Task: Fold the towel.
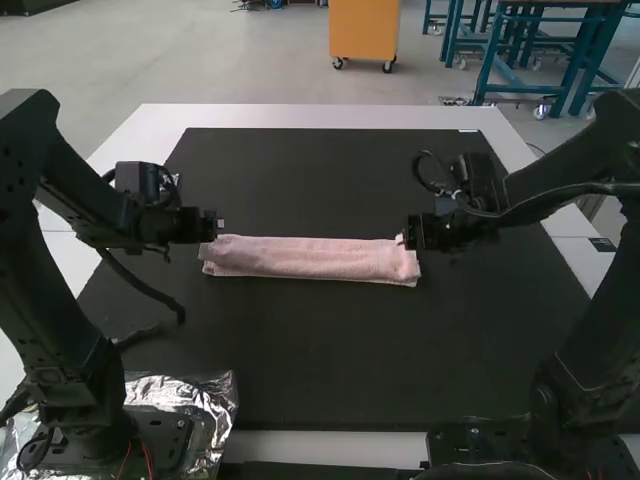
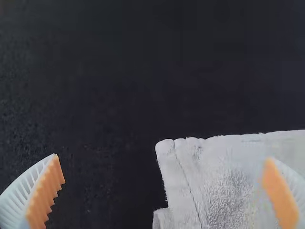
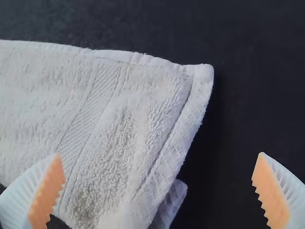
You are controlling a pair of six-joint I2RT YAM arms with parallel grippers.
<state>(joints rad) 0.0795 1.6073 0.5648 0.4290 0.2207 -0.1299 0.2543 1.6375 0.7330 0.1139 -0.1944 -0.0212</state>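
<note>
The pink towel (image 1: 312, 259) will slide along in one piece when the robot's right gripper pulls, since the towel's far end (image 1: 214, 257) lies loose beside the open left gripper.
The pink towel (image 1: 310, 258) lies folded into a long narrow strip running left to right across the black mat. At its left end is my left gripper (image 1: 218, 226), and at its right end my right gripper (image 1: 408, 236). In the left wrist view, the left gripper (image 2: 164, 191) is open, with a corner of the towel (image 2: 214, 181) between and under its fingers. In the right wrist view, the right gripper (image 3: 159, 191) is also open, its fingers on either side of the towel's end (image 3: 138, 129), where a lower layer pokes out beneath the top one.
A black mat (image 1: 330, 350) covers most of the white table (image 1: 320, 117). Crumpled foil (image 1: 210, 405) lies by the left arm's base, and a dark cable (image 1: 150, 290) hangs beside that arm.
</note>
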